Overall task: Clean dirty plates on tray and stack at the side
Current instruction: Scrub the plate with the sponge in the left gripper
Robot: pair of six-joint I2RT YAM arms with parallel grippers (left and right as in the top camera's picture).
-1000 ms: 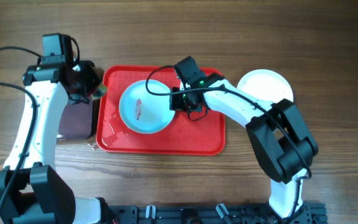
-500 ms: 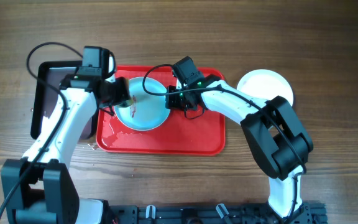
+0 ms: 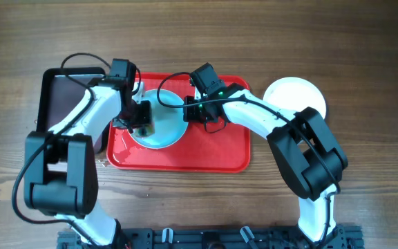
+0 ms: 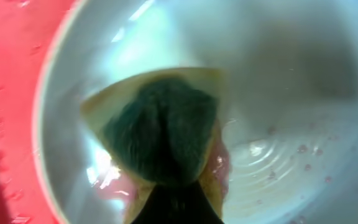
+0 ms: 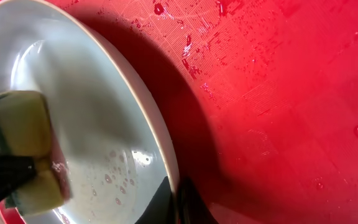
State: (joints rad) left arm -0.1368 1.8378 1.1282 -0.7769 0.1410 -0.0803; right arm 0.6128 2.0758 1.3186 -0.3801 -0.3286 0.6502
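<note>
The sponge [image 3: 146,129] is near the plate's rim and reddish drops [image 5: 115,176] spot the middle of the plate, so next my left gripper wipes the sponge back over the drops.
One pale mint plate [image 3: 170,130] sits tilted on the red tray [image 3: 220,149]. My right gripper [image 3: 191,113] is shut on the plate's right rim; in the right wrist view its fingers [image 5: 178,200] pinch the rim of the plate [image 5: 98,106] above the wet tray [image 5: 278,93]. My left gripper [image 3: 141,117] is shut on a yellow sponge with a green face [image 4: 160,127] and presses it on the plate's left part. A reddish smear [image 4: 114,183] shows beside the sponge. The sponge also shows in the right wrist view [image 5: 23,143]. White plates [image 3: 296,95] lie right of the tray.
A narrow black tray [image 3: 62,104] lies left of the red tray. Water droplets spot the red tray's floor [image 5: 241,37]. Both arms cross over the tray's upper half. A black rail [image 3: 220,238] runs along the table's front edge.
My left arm has swung right from the black tray onto the plate, carrying the sponge down to the plate's left part. The right gripper has held the rim and moved it a little left.
</note>
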